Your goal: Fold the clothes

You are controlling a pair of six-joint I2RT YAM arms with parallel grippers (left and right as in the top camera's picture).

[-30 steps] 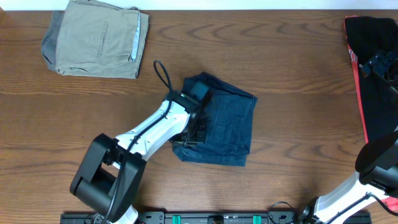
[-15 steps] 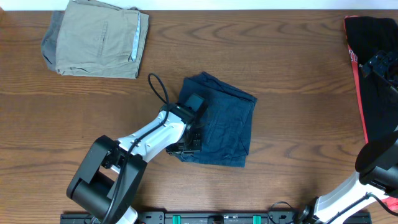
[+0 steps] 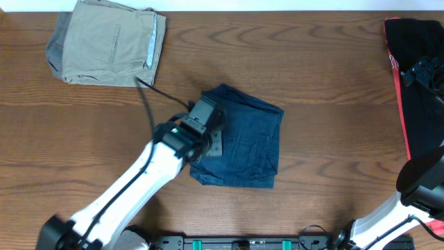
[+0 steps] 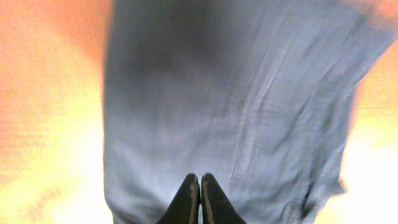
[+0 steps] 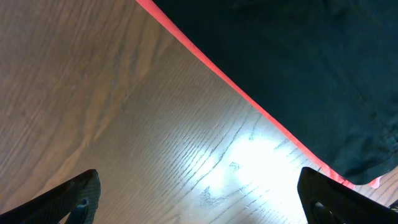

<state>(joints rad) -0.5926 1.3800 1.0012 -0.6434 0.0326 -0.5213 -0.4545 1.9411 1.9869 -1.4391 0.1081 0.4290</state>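
The folded navy-blue shorts [image 3: 244, 142] lie a bit crooked under my left gripper's closed fingers, so next I move back, press near their side edge [image 3: 196, 171] and pull them straighter.
The dark navy-blue shorts [image 3: 246, 139] lie folded into a rough square at the middle of the wooden table. My left gripper [image 3: 214, 142] is over their left part, fingers shut together with nothing between them. In the left wrist view the shut fingertips [image 4: 200, 186] hover over the blue fabric [image 4: 249, 93], where a seam line shows. My right gripper is at the far right beside the black garment; in the right wrist view its fingers are spread wide at the frame's lower corners [image 5: 199, 205] over bare wood.
Tan folded shorts [image 3: 107, 42] lie at the back left. A black garment with a red-pink stripe [image 3: 416, 83] lies along the right edge; it also shows in the right wrist view [image 5: 298, 68].
My left arm has swung so it now reaches in from the lower left. Its gripper has moved slightly up and left over the shorts. The shorts have barely shifted.
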